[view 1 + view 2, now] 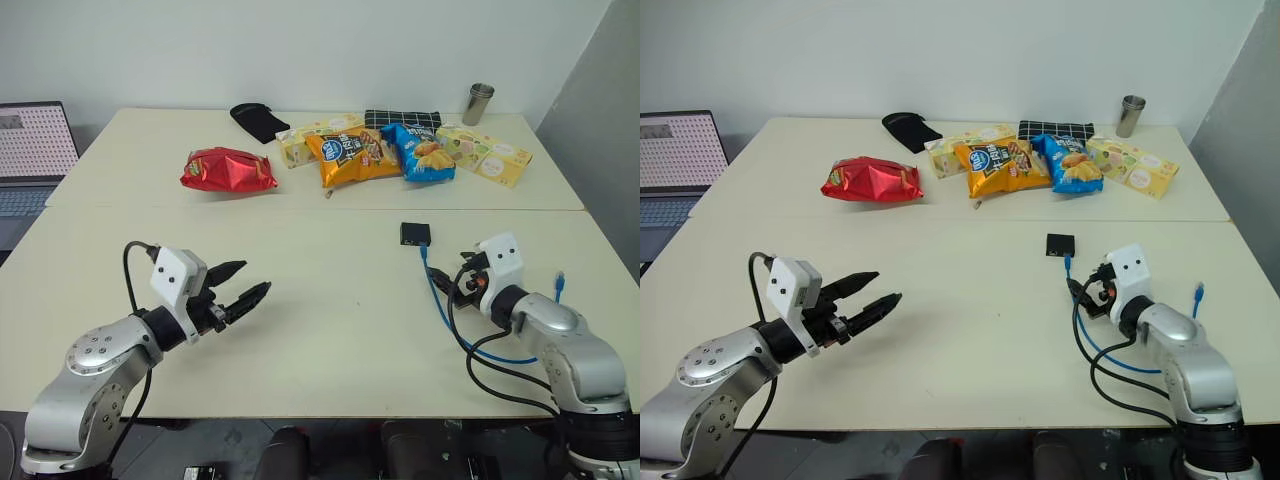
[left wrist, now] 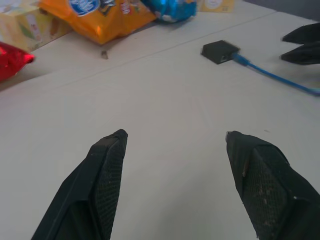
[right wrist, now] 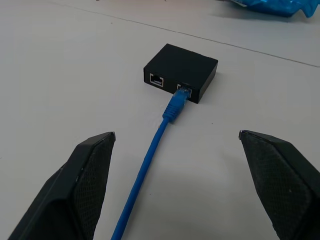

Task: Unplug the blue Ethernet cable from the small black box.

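Note:
The blue cable [image 3: 144,167] runs between the right gripper's open fingers, so the robot should keep that gripper going toward the cable's plug at the black box [image 3: 176,106] and close it there.
The small black box [image 3: 181,71] lies flat on the cream table [image 1: 320,330], right of centre. The blue Ethernet cable [image 3: 150,165] is plugged into one of the box's two side ports; the port beside it is empty. From the box the cable [image 1: 437,295] runs back under my right arm, and its free plug [image 1: 560,280] rests near the table's right edge. My right gripper [image 3: 176,134] is open just short of the box, with the cable passing between its fingers untouched. Far to the left my left gripper [image 1: 256,276] is open over bare table.
Along the far table lie a red snack bag [image 1: 228,169], an orange bag [image 1: 350,155], a blue bag [image 1: 420,150], yellow boxes [image 1: 490,152], a black cloth [image 1: 258,120], a checked pouch [image 1: 400,118] and a metal cup [image 1: 478,103]. A laptop [image 1: 30,150] sits at the left.

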Tool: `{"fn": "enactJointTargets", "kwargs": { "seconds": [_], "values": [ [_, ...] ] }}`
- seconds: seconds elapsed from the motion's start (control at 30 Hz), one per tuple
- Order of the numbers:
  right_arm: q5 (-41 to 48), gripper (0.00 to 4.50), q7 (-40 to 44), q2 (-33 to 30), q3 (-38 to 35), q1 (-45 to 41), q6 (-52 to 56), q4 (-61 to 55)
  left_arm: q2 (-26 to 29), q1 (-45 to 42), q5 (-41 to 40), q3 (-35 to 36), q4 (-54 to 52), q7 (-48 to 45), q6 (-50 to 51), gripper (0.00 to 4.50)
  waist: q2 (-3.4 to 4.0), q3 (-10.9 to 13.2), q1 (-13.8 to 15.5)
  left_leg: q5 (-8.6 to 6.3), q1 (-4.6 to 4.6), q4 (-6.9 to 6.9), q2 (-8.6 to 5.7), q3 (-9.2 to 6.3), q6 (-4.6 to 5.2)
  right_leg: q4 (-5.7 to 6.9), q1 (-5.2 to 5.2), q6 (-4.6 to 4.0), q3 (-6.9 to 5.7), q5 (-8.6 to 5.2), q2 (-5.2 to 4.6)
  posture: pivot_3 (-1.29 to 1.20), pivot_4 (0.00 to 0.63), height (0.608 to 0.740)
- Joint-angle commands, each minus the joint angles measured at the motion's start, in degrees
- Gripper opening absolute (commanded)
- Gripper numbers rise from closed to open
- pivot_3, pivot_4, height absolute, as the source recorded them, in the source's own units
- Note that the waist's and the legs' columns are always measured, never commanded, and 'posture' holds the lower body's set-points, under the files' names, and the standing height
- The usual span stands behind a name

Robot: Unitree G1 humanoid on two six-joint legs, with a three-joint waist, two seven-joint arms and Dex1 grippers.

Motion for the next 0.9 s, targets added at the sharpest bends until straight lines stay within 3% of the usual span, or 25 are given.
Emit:
{"fn": "enactJointTargets", "kwargs": {
  "seconds": [0.03,0.23,0.6,0.7,0.9],
  "values": [
    [-2.6,4.21,-4.9,2.9,0.9,-2.1,-0.5,-0.6,2.7,-1.2,-3.6,-2.3,-3.2,-6.0,0.7,3.35,0.04,0.0,0.0,0.0,0.0,-0.01,0.0,0.01,0.0,0.01,-0.01,0.0,0.01,0.0,0.0,0.0,0.15,0.74],
    [-8.7,4.21,-12.5,10.6,4.2,-4.6,-7.3,8.1,3.6,-7.0,-3.5,-7.5,0.8,-11.0,0.8,3.35,0.06,0.0,-0.1,0.0,0.01,0.0,-0.04,0.02,0.0,0.01,-0.01,0.0,0.0,0.0,0.15,0.0,0.15,0.74],
    [-13.9,4.21,-19.5,18.0,4.9,-8.3,-11.2,17.5,4.3,-10.2,-0.4,-11.5,3.9,-15.7,-1.5,3.35,0.09,0.1,-0.2,0.0,-0.06,-0.07,0.04,0.28,0.0,0.05,-0.24,-0.01,0.22,0.0,0.21,0.0,0.15,0.74],
    [-14.7,3.71,-20.9,18.8,4.7,-8.6,-10.2,17.9,3.6,-10.4,1.0,-11.9,4.8,-15.6,-2.9,3.36,0.09,0.1,-0.2,0.0,-0.04,-0.07,0.04,0.3,0.0,0.07,-0.25,-0.01,0.26,0.01,0.23,0.0,0.15,0.74],
    [-15.4,2.16,-20.7,18.4,4.8,-8.8,-10.2,18.3,0.9,-11.5,2.7,-11.6,6.9,-12.5,-4.7,3.36,0.08,0.1,-0.1,0.0,-0.04,-0.06,0.03,0.29,0.01,0.07,-0.24,0.0,0.26,0.01,0.19,0.0,0.15,0.74]
  ]
}}
